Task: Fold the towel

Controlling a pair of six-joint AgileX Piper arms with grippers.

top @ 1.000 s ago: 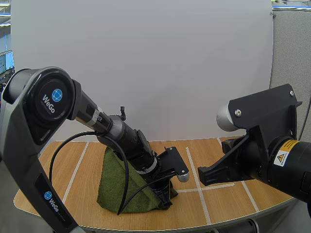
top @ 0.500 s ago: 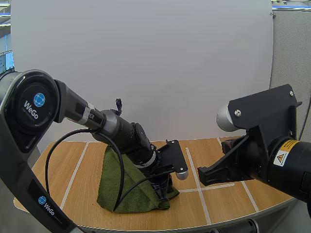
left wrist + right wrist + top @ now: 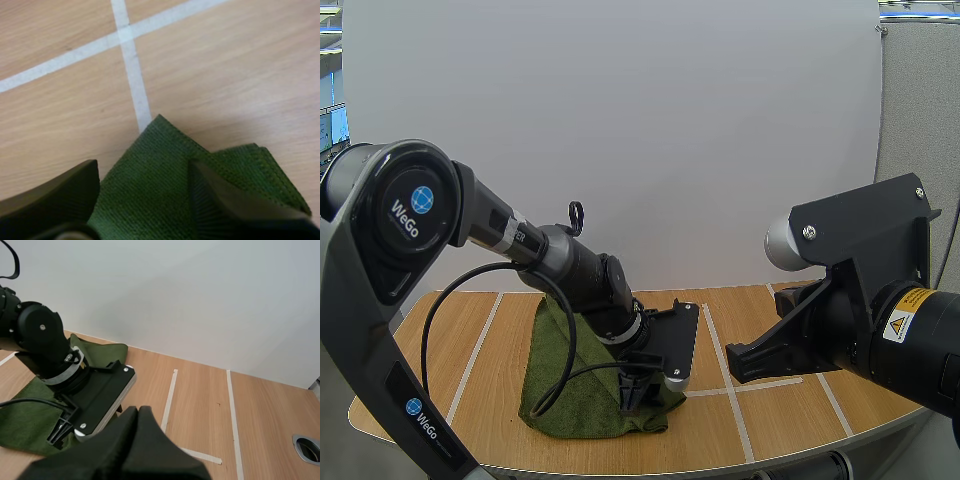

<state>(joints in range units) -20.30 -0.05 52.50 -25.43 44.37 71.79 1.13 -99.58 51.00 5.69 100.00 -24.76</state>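
My gripper will bring both along together, loosely bunching, when I carry the towel's pointed corner (image 3: 160,131) across, since a second folded layer (image 3: 261,167) peeks out beside it.
A dark green towel (image 3: 565,385) lies folded over on the wooden table (image 3: 770,420), left of centre. My left gripper (image 3: 638,388) is down at the towel's right edge. In the left wrist view its fingers (image 3: 55,197) stand apart, open, just above the towel (image 3: 160,145). A pointed corner and a second folded layer of cloth lie flat on the wood between and beyond them. My right gripper (image 3: 137,437) is shut on nothing, its fingers together as one dark wedge. It hovers to the right of the towel (image 3: 25,412), facing the left arm's wrist (image 3: 92,395).
White tape lines (image 3: 728,375) divide the tabletop (image 3: 200,400) into sections; two of them cross just past the towel's corner (image 3: 127,37). A round metal fitting (image 3: 307,449) sits in the table at the right. The curved front edge of the table (image 3: 720,465) is close.
My left gripper has opened and let go of the towel, whose edge now lies flat. The left wrist has turned and risen slightly. The right arm has not moved.
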